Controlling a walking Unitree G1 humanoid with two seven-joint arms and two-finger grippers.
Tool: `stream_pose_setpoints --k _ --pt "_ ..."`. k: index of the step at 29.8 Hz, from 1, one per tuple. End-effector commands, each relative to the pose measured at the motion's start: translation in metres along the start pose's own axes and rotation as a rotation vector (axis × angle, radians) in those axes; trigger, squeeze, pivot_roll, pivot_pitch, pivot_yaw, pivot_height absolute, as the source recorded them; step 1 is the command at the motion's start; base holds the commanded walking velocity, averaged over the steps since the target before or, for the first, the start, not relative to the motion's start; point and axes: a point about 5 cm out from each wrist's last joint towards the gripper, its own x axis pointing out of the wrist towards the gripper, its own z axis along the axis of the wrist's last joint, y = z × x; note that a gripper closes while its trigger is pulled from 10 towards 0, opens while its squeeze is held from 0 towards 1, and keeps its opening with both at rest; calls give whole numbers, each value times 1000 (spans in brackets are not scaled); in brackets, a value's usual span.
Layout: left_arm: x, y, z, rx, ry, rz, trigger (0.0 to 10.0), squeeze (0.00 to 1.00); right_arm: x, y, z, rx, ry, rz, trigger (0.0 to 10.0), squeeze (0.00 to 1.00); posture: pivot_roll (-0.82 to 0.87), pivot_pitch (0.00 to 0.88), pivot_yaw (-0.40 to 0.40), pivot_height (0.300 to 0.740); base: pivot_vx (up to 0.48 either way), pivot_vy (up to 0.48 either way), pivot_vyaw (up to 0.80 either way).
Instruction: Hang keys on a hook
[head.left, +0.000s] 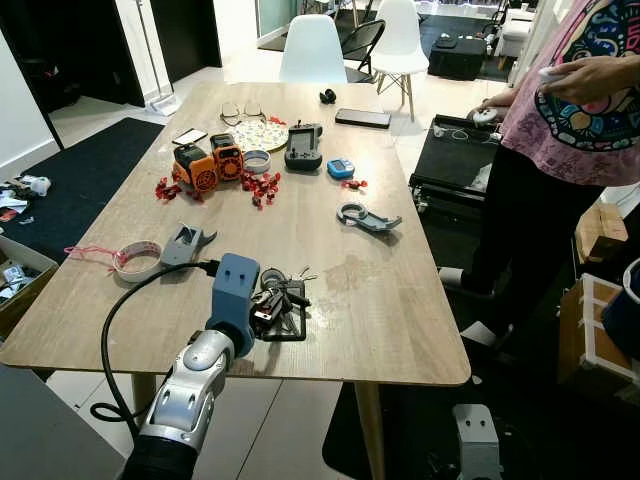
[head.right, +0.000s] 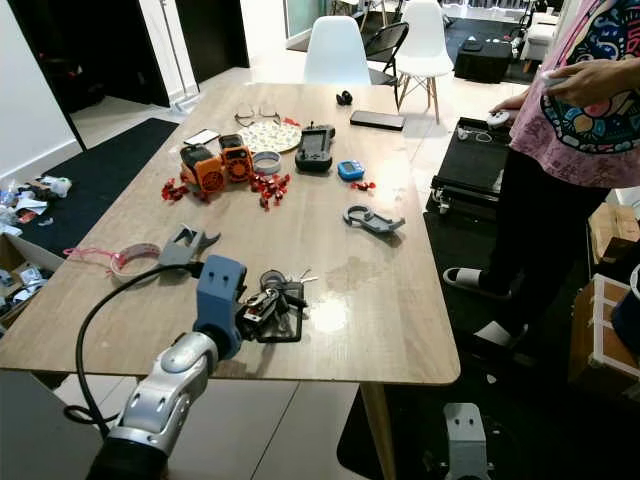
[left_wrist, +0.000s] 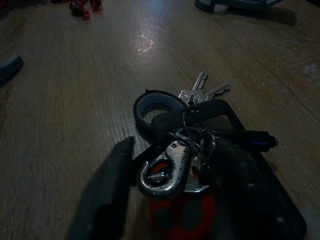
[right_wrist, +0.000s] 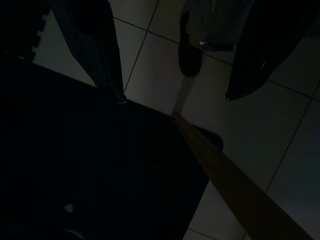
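Observation:
My gripper will leave the black frame and grey ring (head.left: 302, 318) behind when it lifts the clip, because the silver snap clip's rings (left_wrist: 196, 140) lie on top of the black frame.
A bunch of keys (head.left: 279, 292) with a silver snap clip (left_wrist: 167, 170), a red fob and a grey ring lies on the wooden table (head.left: 380, 320) near its front edge. My left gripper (head.left: 284, 318) rests low on the table around the bunch, open, with one black finger (left_wrist: 102, 195) on each side of the keys. Two silver key blades (left_wrist: 202, 89) stick out past the fingers. My right gripper (right_wrist: 175, 98) hangs open beside the table above the tiled floor.
On the table lie a tape roll (head.left: 138, 260), a grey clamp (head.left: 186, 241), orange toys (head.left: 207, 163), red scraps (head.left: 262, 186), a remote (head.left: 303, 147) and a grey tool (head.left: 367, 217). A person (head.left: 565, 130) stands at the right. White chairs (head.left: 312, 46) stand beyond the far end.

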Motion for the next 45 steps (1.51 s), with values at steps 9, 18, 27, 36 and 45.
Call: stream_pose_setpoints --k 9,18,27,36,45 --pt "-1 -1 -6 10 36 -11 10000 0 -1 -1 -4 6 21 -3 10000 0 26 54 6 740 0 0 0" --pt "-1 -3 -6 68 23 -25 10000 0 -1 -1 -3 5 22 -3 10000 0 25 53 7 740 0 0 0" --pt "-2 -5 7 -21 -49 -74 10000 1000 -1 -1 -3 5 22 -4 10000 0 25 53 5 740 0 0 0" --pt "11 -1 14 -146 -47 -56 10000 0 0 -1 -1 5 18 0 10000 0 21 56 5 740 0 0 0" --pt "15 7 16 -150 -44 -30 10000 0 0 -1 -2 4 19 0 10000 0 18 55 5 740 0 0 0"
